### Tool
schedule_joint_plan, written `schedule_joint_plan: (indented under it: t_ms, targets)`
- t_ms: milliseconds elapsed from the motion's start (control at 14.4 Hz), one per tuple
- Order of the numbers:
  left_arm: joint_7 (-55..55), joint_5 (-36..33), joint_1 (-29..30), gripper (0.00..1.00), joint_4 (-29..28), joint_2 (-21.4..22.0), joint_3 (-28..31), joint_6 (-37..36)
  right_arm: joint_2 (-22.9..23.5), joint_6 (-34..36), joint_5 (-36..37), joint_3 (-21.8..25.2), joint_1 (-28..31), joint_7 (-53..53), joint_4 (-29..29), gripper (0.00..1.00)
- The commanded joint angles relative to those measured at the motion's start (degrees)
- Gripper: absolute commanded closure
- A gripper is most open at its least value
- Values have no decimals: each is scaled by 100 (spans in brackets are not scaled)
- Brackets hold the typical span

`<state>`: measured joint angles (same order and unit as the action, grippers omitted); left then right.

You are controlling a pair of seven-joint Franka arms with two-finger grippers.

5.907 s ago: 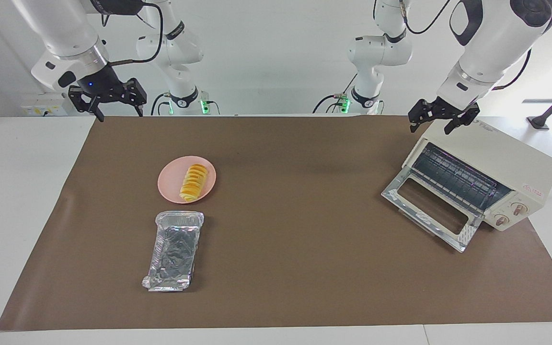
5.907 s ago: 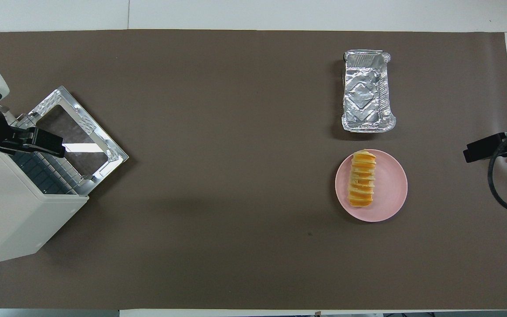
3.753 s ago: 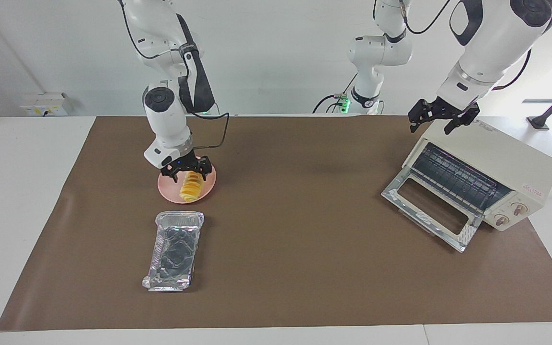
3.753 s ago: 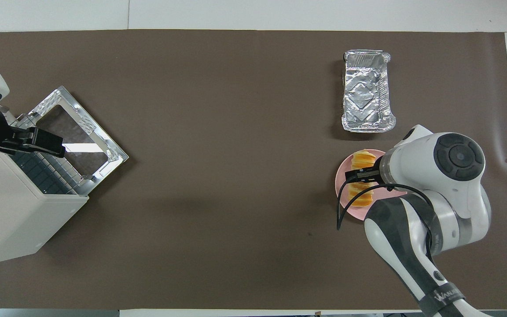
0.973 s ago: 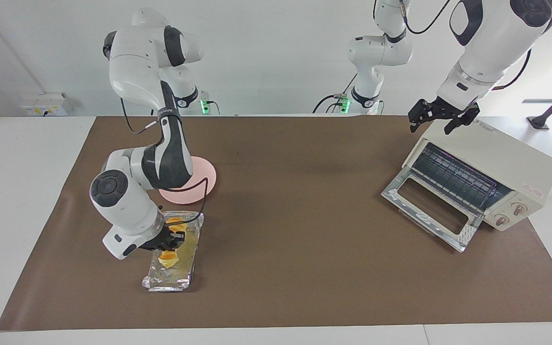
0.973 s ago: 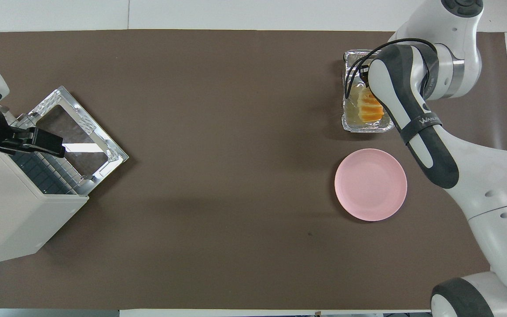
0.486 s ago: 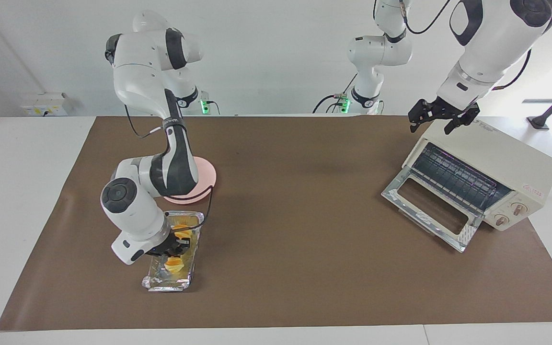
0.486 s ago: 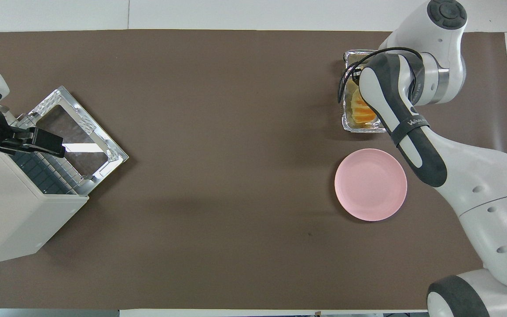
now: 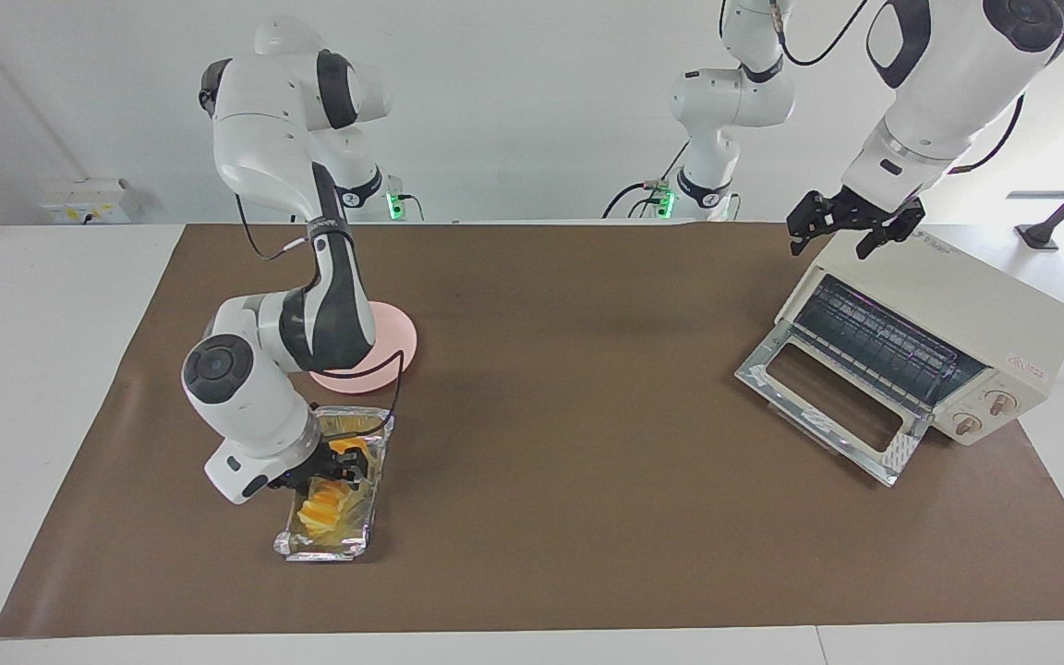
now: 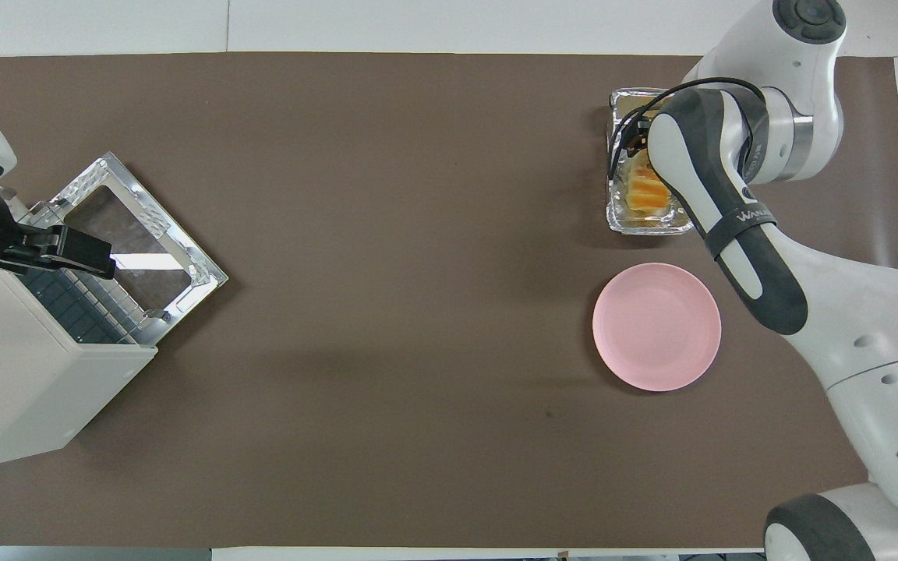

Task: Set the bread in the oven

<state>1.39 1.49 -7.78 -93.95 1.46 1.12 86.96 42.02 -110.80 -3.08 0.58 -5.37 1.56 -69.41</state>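
Observation:
The foil tray's raised rim goes all around the bread, so the bread should travel along inside the tray when I take the tray to the oven.
The yellow-orange bread lies lengthwise in the foil tray, at the right arm's end of the table. My right gripper hangs just over the tray, open, with its fingers astride the middle of the loaf; in the overhead view its forearm covers part of the bread. The cream oven stands at the left arm's end with its glass door dropped open and the wire rack showing. My left gripper waits open above the oven's top edge.
An empty pink plate sits beside the foil tray, nearer to the robots. A brown mat covers the table between the tray and the oven.
The right gripper set the bread down into the foil tray, its jaws spread, and the wrist moved only slightly at the end. The left arm has not moved.

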Motion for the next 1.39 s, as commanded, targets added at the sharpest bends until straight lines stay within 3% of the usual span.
schedule_joint_plan:
  t_ms: [0,347,556,695,903,973,1042,1112,1181,1251,1320]
  targets:
    - [11,53,57,0,-115,127,-15,14,-167,216,18,-23,53,11,-21,0]
    - [11,53,57,0,-115,127,-15,14,-185,323,518,-6,141,-356,15,0]
    - [11,53,57,0,-115,127,-15,14,-185,51,546,-6,343,-726,-90,0]
    - [11,53,57,0,-115,127,-15,14,-272,-265,546,-6,387,-762,-458,2]
    - [11,53,57,0,-115,127,-15,14,-623,-1457,555,3,483,-841,-1642,4]
    - [11,53,57,0,-115,127,-15,14,-659,-1627,546,3,484,-876,-1777,6]
    - [11,53,57,0,-115,127,-15,14,-660,-1620,546,3,475,-876,-1770,13]
    - [11,53,57,0,-115,127,-15,14,-660,-1603,555,3,484,-885,-1761,34]
    - [11,53,57,0,-115,127,-15,14,-668,-1550,555,-5,493,-903,-1761,76]
    - [11,53,57,0,-115,127,-15,14,-668,-1506,555,-6,475,-903,-1752,100]
    - [11,53,57,0,-115,127,-15,14,-668,-1497,546,-6,449,-894,-1743,100]
